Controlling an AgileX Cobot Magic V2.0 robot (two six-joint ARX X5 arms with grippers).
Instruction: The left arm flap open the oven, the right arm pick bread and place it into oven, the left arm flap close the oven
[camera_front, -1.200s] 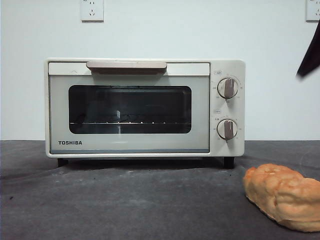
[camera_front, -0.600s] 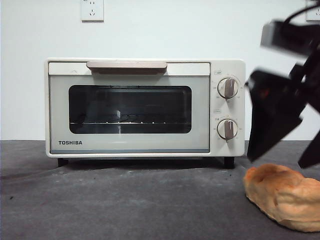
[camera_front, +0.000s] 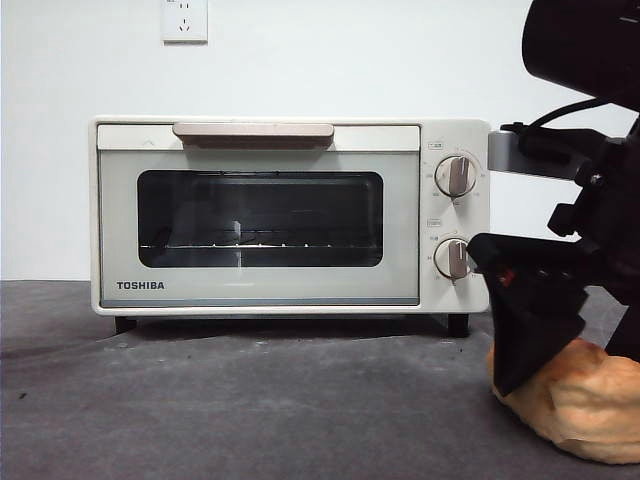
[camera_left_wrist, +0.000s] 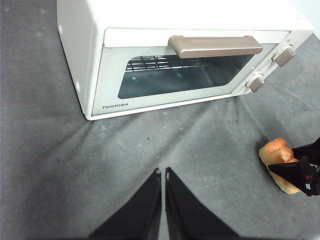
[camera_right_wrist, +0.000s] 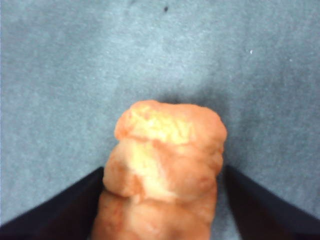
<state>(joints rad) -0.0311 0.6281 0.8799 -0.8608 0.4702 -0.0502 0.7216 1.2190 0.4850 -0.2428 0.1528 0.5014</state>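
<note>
The beige handle (camera_front: 253, 134) is at the top edge of the oven door (camera_front: 260, 225), so the door will swing down until it is level when I open it.
The cream-white oven (camera_front: 260, 290) stands at the back of the table with its door shut and its beige handle (camera_front: 253, 131) up; the left wrist view shows the oven (camera_left_wrist: 150, 15) too. The golden-orange bread (camera_front: 590, 400) lies on the cloth to the oven's right, also seen as bread (camera_left_wrist: 277, 152) from the left wrist. My right gripper (camera_front: 575, 365) has come down over it and is open, one black jaw on each side of the bread (camera_right_wrist: 165, 150), close against its flanks. My left gripper (camera_left_wrist: 163, 172) hangs shut over the cloth in front of the oven, holding nothing.
A dark grey wrinkled cloth (camera_front: 250, 400) covers the table. Two knobs (camera_front: 457, 176) sit on the oven's right panel. A wall socket (camera_front: 184, 20) is above the oven on the white wall. The right arm's bulk fills the front view's right edge.
The right arm has dropped from the upper right corner down onto the bread, its jaws now straddling the loaf. Oven and bread have not moved.
</note>
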